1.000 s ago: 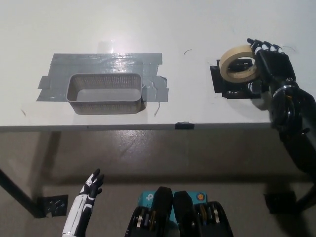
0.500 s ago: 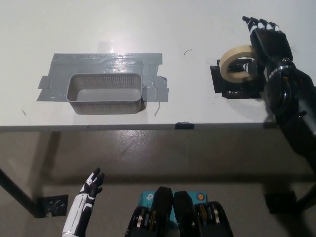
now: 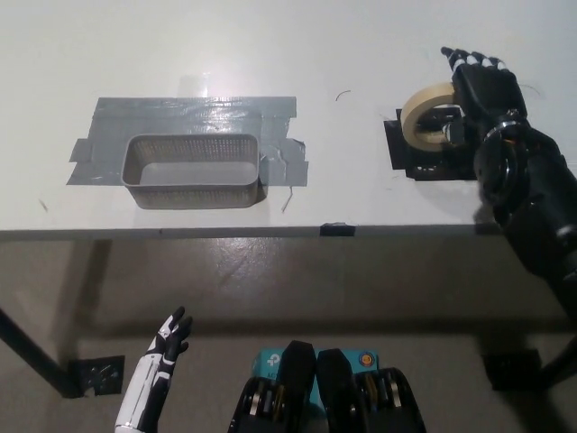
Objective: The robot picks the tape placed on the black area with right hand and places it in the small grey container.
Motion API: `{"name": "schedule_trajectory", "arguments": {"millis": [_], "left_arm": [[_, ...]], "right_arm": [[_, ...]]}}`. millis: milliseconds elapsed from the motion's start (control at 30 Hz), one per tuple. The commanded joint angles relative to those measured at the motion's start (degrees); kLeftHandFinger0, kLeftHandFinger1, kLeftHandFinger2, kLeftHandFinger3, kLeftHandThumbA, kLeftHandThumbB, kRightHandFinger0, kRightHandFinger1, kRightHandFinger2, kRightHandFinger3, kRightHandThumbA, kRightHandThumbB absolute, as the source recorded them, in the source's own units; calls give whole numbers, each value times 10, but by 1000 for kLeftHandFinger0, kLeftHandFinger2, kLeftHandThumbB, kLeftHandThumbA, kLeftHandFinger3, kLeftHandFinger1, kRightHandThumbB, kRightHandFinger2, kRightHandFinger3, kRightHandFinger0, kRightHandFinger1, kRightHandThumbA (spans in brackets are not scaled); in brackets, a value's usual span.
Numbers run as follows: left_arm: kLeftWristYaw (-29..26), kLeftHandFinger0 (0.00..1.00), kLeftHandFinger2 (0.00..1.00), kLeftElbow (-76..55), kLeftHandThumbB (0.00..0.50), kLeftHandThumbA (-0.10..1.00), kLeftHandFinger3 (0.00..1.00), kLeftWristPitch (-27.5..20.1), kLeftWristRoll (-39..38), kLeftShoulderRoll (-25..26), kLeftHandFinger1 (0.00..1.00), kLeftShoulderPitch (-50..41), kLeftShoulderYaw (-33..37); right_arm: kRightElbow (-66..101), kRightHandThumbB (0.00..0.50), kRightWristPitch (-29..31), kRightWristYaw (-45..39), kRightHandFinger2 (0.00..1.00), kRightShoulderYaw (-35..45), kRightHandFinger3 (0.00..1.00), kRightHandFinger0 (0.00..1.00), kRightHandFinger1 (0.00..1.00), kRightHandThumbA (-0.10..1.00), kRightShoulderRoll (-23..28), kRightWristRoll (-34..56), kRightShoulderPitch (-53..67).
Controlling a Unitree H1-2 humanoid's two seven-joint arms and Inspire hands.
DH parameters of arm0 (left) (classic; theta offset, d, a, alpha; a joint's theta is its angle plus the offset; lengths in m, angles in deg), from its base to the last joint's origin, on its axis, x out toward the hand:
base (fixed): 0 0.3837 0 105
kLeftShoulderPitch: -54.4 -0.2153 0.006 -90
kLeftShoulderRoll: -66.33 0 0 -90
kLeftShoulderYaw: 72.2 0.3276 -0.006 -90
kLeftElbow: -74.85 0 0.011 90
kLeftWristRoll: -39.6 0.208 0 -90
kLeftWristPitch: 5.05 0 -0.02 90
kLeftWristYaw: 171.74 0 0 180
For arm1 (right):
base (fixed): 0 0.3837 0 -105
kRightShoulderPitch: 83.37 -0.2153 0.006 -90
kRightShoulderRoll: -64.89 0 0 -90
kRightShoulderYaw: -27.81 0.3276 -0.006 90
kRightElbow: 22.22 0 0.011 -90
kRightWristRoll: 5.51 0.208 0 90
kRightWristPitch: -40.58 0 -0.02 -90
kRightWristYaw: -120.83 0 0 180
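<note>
I expect the beige tape roll [image 3: 413,117] to stay tilted above the container's rim when I place it, because it looks wider than the grey container's narrow opening [image 3: 191,161].
The beige tape roll [image 3: 422,108] stands tilted over the black area [image 3: 416,162] at the table's right. My black right hand [image 3: 481,93] is against the roll's right side. Its fingers [image 3: 465,59] stretch out toward the table's far side and are not closed round the roll, so the hand is open. A dark part of the hand shows through the roll's hole. The small grey mesh container [image 3: 192,187] sits on a grey tape patch at the table's left, with nothing visible inside it. My white left hand [image 3: 162,350] rests open below the table's front edge at lower left.
The white table's front edge [image 3: 225,233] runs across the middle of the picture, with a small black marker [image 3: 336,229] on it. Bare white tabletop lies between the container and the black area. A table leg and a floor bracket [image 3: 96,374] show at lower left.
My right hand has shifted toward the table's far side, still beside the roll. The roll stays tilted over the black area. My left hand has not moved.
</note>
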Motion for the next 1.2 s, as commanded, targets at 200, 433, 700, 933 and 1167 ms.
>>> {"name": "schedule_trajectory", "arguments": {"millis": [200, 433, 700, 933, 1167], "left_arm": [[13, 1000, 1000, -15, 122, 1000, 1000, -17, -7, 9, 1000, 4, 5], [15, 1000, 1000, -14, 126, 1000, 1000, -22, -6, 10, 1000, 5, 9], [18, 1000, 1000, -17, 129, 1000, 1000, -19, -3, 13, 1000, 11, 12], [25, 1000, 1000, -24, 131, 1000, 1000, -12, -5, 21, 1000, 14, 13], [26, 1000, 1000, -19, 126, 1000, 1000, -16, -7, 24, 1000, 21, 13]], "right_arm": [[-41, 404, 21, 46, 1000, 18, 1000, 1000, 1000, 685, -9, 24, -68], [-100, 339, 127, 258, 1000, 42, 1000, 1000, 1000, 419, -30, 26, -92], [-135, 226, 225, 375, 265, 51, 251, 0, 81, 72, -54, 35, -117], [-180, 178, 245, 369, 601, 46, 651, 0, 232, -100, -47, 44, -106], [-159, 146, 238, 373, 808, 47, 880, 1, 398, -100, -42, 42, -115]]}}
